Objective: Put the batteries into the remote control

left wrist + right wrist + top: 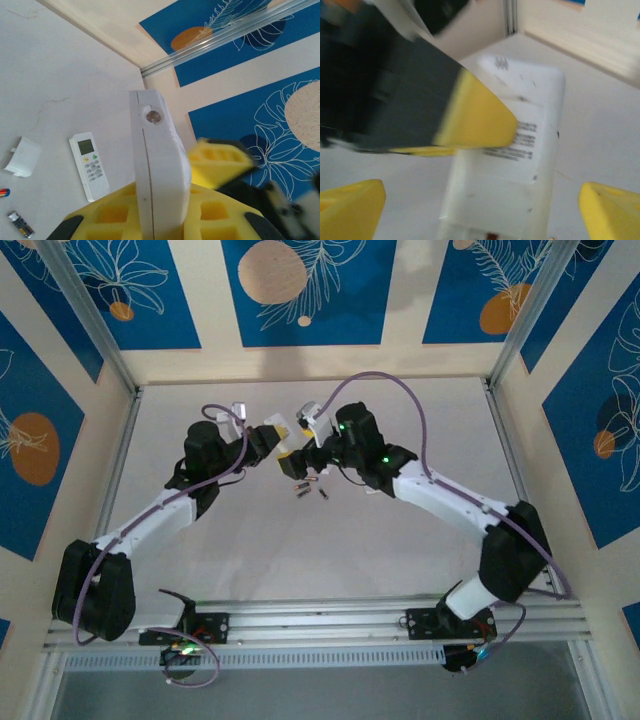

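Observation:
The white remote control (161, 160) is edge-on in the robot's left gripper, so the right gripper should take its battery end (492, 227) and put the remote control down flat, back up, before batteries are loaded.
My left gripper (160, 220) is shut on a white remote control (157, 170), held edge-on between its yellow pads (110, 212). From the right wrist, that remote's labelled back (520, 170) lies between my right gripper's (481, 212) yellow fingertips (350, 207), which stand wide apart and clear of it. One yellow finger of the left gripper (475, 120) crosses the remote's back. At the remote's lower end a small coppery spot (492, 235) shows. From above, both grippers meet mid-table, left (272, 435) and right (296, 455), with loose batteries (301, 486) lying just in front.
A second white remote with a display (90, 165) lies face up on the table. A white battery cover (22, 156) and four loose batteries (21, 224) lie nearby. Patterned walls and a metal frame rail (130, 390) bound the table.

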You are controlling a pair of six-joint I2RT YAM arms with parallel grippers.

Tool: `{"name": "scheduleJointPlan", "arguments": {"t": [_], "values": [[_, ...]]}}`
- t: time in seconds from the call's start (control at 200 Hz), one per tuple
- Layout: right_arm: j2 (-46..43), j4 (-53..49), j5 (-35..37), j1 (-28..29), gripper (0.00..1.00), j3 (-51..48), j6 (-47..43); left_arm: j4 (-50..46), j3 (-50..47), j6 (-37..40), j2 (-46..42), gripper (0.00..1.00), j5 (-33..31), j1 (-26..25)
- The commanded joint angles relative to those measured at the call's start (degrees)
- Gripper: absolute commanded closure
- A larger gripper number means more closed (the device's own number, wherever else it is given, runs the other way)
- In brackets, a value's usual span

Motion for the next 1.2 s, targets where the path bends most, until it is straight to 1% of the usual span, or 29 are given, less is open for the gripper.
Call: {"name": "scheduleJointPlan", "arguments": {"t": [0.0,0.045,0.145,0.215,0.24,0.265,0.275,0.28,0.285,0.29,0.295,0.3,0.305,0.32,0.34,0.37,0.4,0.41,0.46,0.525,0.585,0.645,0.695,0.875,0.97,1.045,1.085,1.135,1.195], "values": [[1.8,-3.8,-1.8,-0.3,0.11,3.7,-3.7,2.7,1.7,-0.8,-1.6,0.96,0.5,-0.8],[2.2,-4.1,-2.9,-0.3,0.20,4.0,-3.7,2.7,1.3,-0.9,-2.0,0.95,0.2,-0.9],[1.8,-3.8,-2.8,-0.3,0.45,3.8,-3.6,3.5,1.2,-1.0,-2.1,0.95,0.3,-1.5],[0.6,-3.3,-2.7,-0.3,0.56,3.0,-4.1,3.8,1.2,-0.9,-1.7,0.94,0.7,-1.7],[0.1,-3.3,-2.8,-0.3,0.59,2.6,-4.5,3.8,1.3,-0.4,-1.8,0.90,0.9,-1.7],[-0.4,-3.4,-2.9,-0.4,0.60,2.2,-5.2,3.8,1.4,0.6,-2.0,0.80,1.2,-1.7],[-0.6,-3.4,-2.9,-0.4,0.61,2.0,-5.7,3.8,1.3,1.2,-2.1,0.74,1.4,-1.6],[-0.8,-3.5,-2.8,-0.4,0.61,1.9,-6.0,3.7,1.3,1.5,-2.2,0.69,1.4,-1.5],[-0.9,-3.6,-2.8,-0.4,0.61,1.8,-6.3,3.6,1.4,1.9,-2.3,0.67,1.5,-1.5],[-1.0,-3.6,-2.8,-0.5,0.61,1.6,-6.6,3.6,1.4,2.2,-2.5,0.61,1.6,-1.4],[-1.1,-3.6,-2.9,-0.5,0.62,1.5,-6.9,3.5,1.4,2.4,-2.6,0.59,1.7,-1.4],[-1.3,-3.7,-2.8,-0.5,0.62,1.4,-7.2,3.4,1.4,2.7,-2.7,0.53,1.7,-1.3],[-1.4,-3.7,-2.7,-0.5,0.62,1.2,-7.5,3.3,1.4,3.4,-2.9,0.51,1.8,-1.2],[-1.8,-3.8,-2.5,-0.6,0.63,0.6,-8.6,2.6,1.5,5.0,-3.5,0.36,1.8,-0.9],[-2.2,-3.8,-2.0,-0.7,0.64,-0.3,-10.3,1.1,1.6,7.5,-4.6,0.22,1.4,-0.6],[-3.1,-3.8,-1.8,-1.0,0.64,-1.8,-13.3,-3.3,1.9,11.7,-6.7,0.07,-0.4,0.0],[-3.8,-4.0,-1.9,-1.1,0.65,-3.9,-18.1,-9.1,2.4,17.7,-9.6,0.00,-4.0,0.3],[-3.9,-4.4,-1.9,-1.1,0.65,-4.7,-20.2,-11.5,2.7,19.8,-10.5,0.00,-5.0,0.3],[-4.2,-6.8,0.5,0.3,0.65,-8.4,-31.5,-22.5,4.0,29.5,-15.2,0.00,-14.3,0.2],[-2.5,-12.0,6.4,3.5,0.63,-11.6,-42.7,-31.8,4.3,37.0,-20.3,0.00,-25.0,0.3],[0.6,-16.6,9.0,5.8,0.62,-12.1,-46.5,-36.3,3.0,40.0,-23.9,0.00,-32.9,0.3],[3.9,-19.4,9.6,7.1,0.61,-11.4,-47.4,-38.6,1.3,41.1,-26.3,0.00,-37.1,0.4],[6.5,-20.1,9.7,8.1,0.60,-10.6,-47.8,-39.4,-0.1,40.9,-27.2,0.00,-37.4,0.4],[15.4,-21.6,10.2,9.8,0.54,-5.4,-45.4,-40.0,-2.7,37.2,-25.3,0.00,-33.5,0.3],[17.8,-22.1,10.2,10.5,0.41,-4.9,-43.5,-38.0,-3.5,35.7,-23.8,0.00,-31.6,0.4],[17.7,-20.6,12.7,11.3,0.30,-6.2,-42.6,-37.2,-3.4,35.6,-22.7,0.00,-31.0,0.4],[16.6,-19.2,14.0,11.5,0.24,-7.0,-42.0,-36.7,-3.1,35.6,-22.1,0.00,-31.0,0.4],[14.1,-17.8,13.7,11.4,0.17,-8.2,-41.5,-36.0,-2.9,35.6,-21.5,0.00,-30.9,0.4],[10.2,-16.6,11.3,10.6,0.14,-9.1,-40.2,-35.1,-2.6,35.5,-20.9,0.00,-30.3,0.5]]}}
